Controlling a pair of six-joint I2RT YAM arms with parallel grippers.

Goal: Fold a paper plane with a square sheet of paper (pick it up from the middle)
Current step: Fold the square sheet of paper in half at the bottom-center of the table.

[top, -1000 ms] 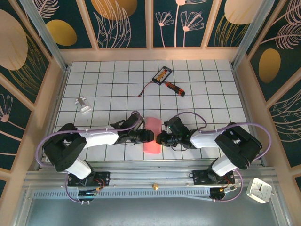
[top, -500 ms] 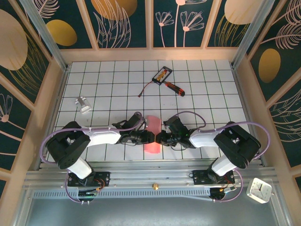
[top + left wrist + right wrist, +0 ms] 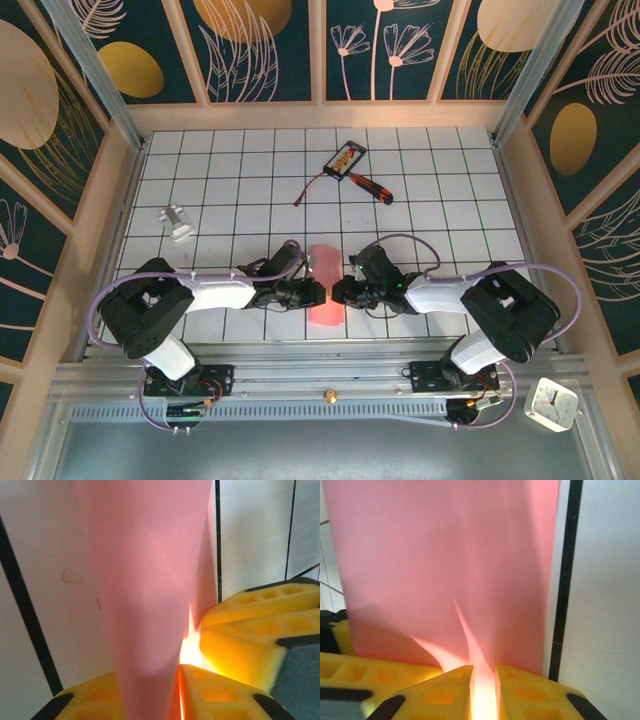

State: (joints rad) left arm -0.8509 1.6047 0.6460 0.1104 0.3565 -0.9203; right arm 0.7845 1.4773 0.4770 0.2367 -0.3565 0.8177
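The paper's far end stays loose while both grippers pinch the paper close together, so my right gripper should open and take hold of the paper nearer that end.
The square sheet of paper is pink-red and folded into a long narrow strip on the tiled table near the front. It stands up between both grippers. My left gripper meets it from the left, my right gripper from the right. In the left wrist view the paper rises from between my left gripper's yellow fingers and fills their gap; the right gripper's fingers sit just beyond. In the right wrist view my right gripper's fingers pinch the paper, with light shining at their narrow gap and creases running out from it. I cannot tell whether it has a plane's point.
At the back of the table lie a red-handled screwdriver, a black-and-orange card and a thin cable. A small white object sits at the left. Wooden walls ring the table. A clock stands off the table at bottom right.
My left gripper's jaws have narrowed around the paper, and it has edged right toward the right gripper. The paper strip looks about as wide as before. The right arm has barely moved.
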